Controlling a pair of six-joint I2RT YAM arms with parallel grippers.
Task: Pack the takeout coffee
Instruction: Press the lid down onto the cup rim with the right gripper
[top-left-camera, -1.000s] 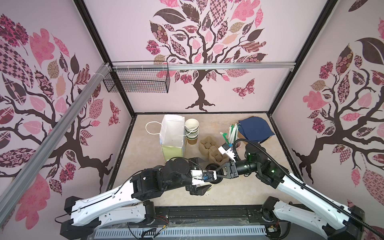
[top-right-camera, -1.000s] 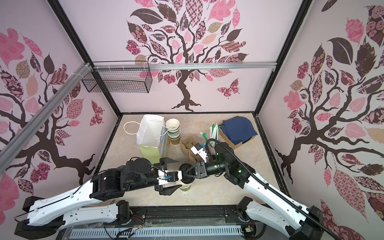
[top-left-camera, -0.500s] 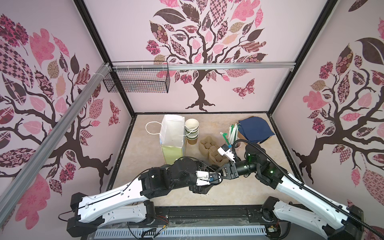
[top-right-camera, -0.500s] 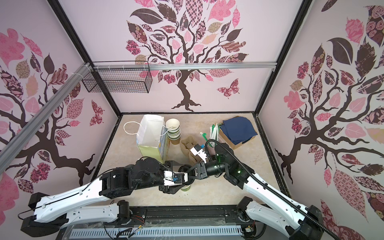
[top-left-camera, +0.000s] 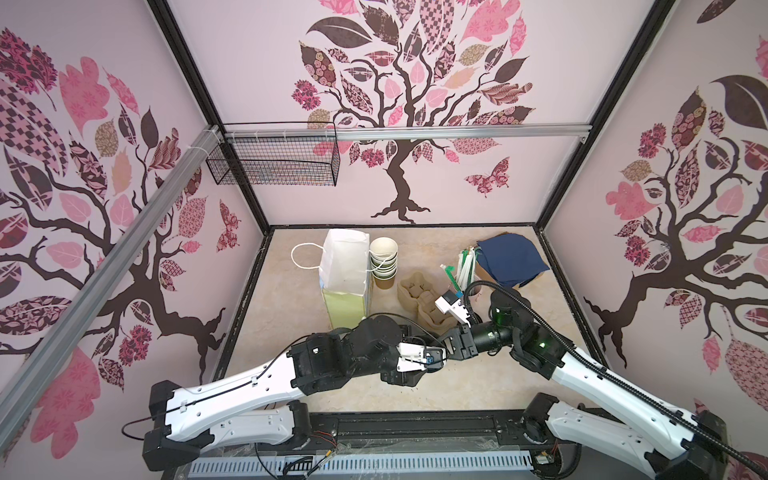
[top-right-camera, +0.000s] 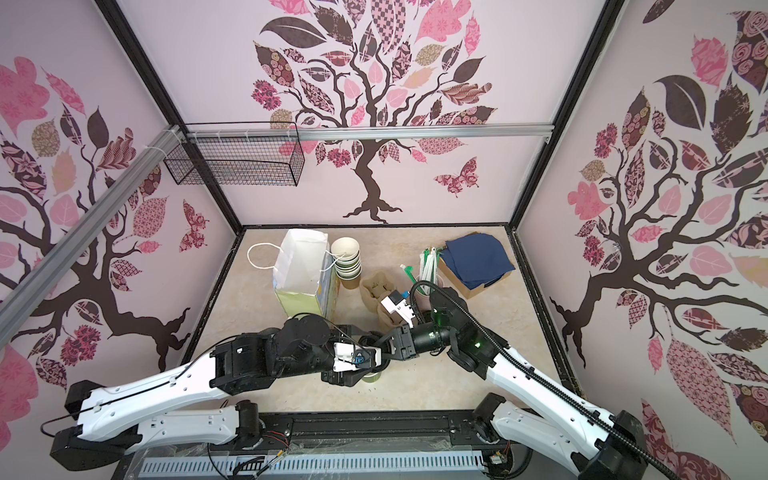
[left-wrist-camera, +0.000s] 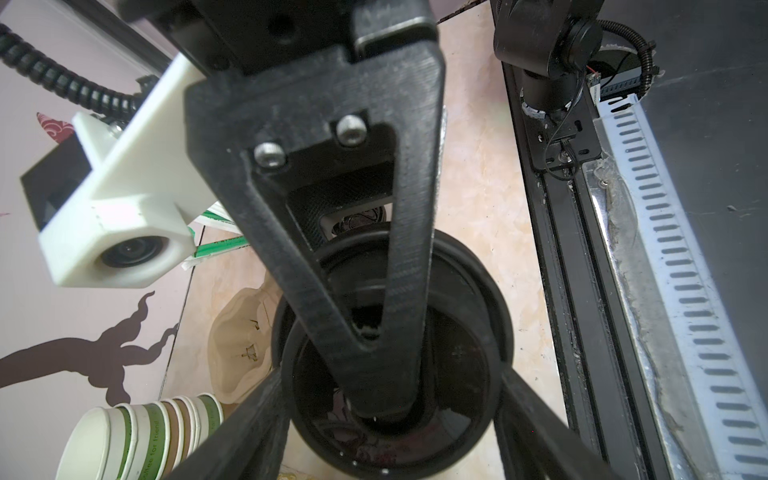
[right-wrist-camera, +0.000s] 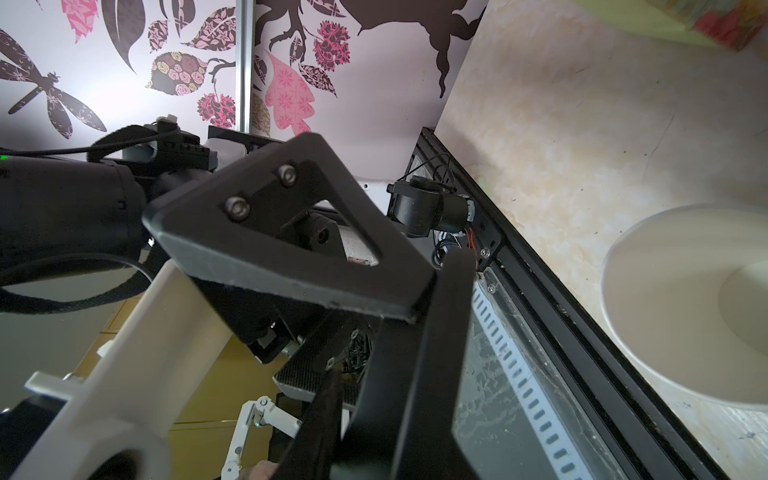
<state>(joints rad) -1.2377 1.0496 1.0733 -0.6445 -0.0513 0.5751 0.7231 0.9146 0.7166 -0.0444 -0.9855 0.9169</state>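
The lid's flat side has my right gripper's finger lying across it, so my left gripper should grip the lid's rim and my right gripper should move away before the lid goes on the cup.
My right gripper is shut on a round black sip lid, one finger lying across the lid's face. In the right wrist view the lid shows edge-on. My left gripper is open, its fingers close beside the lid's rim on either side. Both grippers meet low over the table's front middle in both top views. The takeout coffee's cup stands on the table just beneath them, cream inside, with no lid on it; its green side peeks out under my left gripper.
A white paper bag stands open at the back left beside a stack of lidless cups. A pulp cup carrier lies mid-table. Straws and a navy cloth on a box sit back right. The front rail runs close by.
My left arm has reached right until its gripper straddles the lid, and its jaws have narrowed towards the rim. The right gripper has stayed almost still, holding the lid.
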